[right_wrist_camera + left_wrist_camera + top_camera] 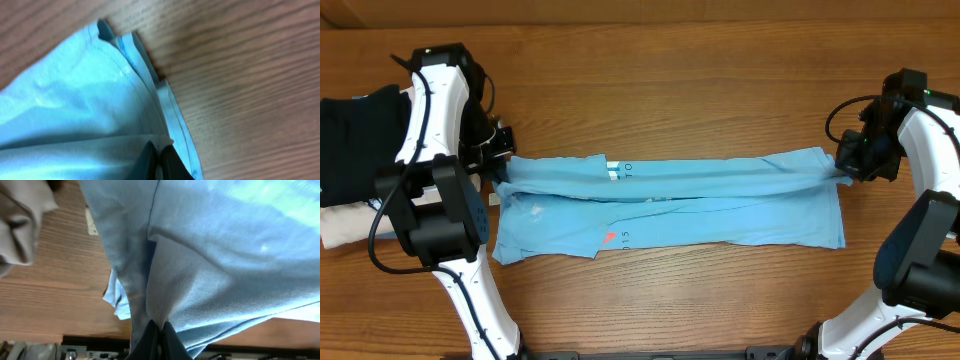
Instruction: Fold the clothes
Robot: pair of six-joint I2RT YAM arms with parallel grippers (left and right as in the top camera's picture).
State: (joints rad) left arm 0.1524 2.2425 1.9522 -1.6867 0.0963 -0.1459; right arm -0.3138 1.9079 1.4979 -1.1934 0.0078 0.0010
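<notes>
My right gripper is lowering the T-shirt's held edge stretched taut [785, 189] over the T-shirt's lower layer [800, 218]. It should keep going down until that edge rests there, then let go.
The light sky-blue T-shirt [670, 200] lies stretched as a long band across the middle of the wooden table, with small dark text and a coral-red mark showing. My left gripper [498, 172] is shut on its left end, pinching a fold of cloth [165, 295] between the dark fingers [159, 328]. My right gripper [842, 172] is shut on its right end; the right wrist view shows the fingers [159, 150] clamped on the hemmed edge [125, 70]. The cloth between the two grippers is pulled taut along a fold line.
A black folded garment [360, 135] lies on a beige folded garment [345, 228] at the table's left edge, close to the left arm. The beige cloth also shows in the left wrist view [20, 220]. Bare wood [670, 90] lies behind and in front of the shirt.
</notes>
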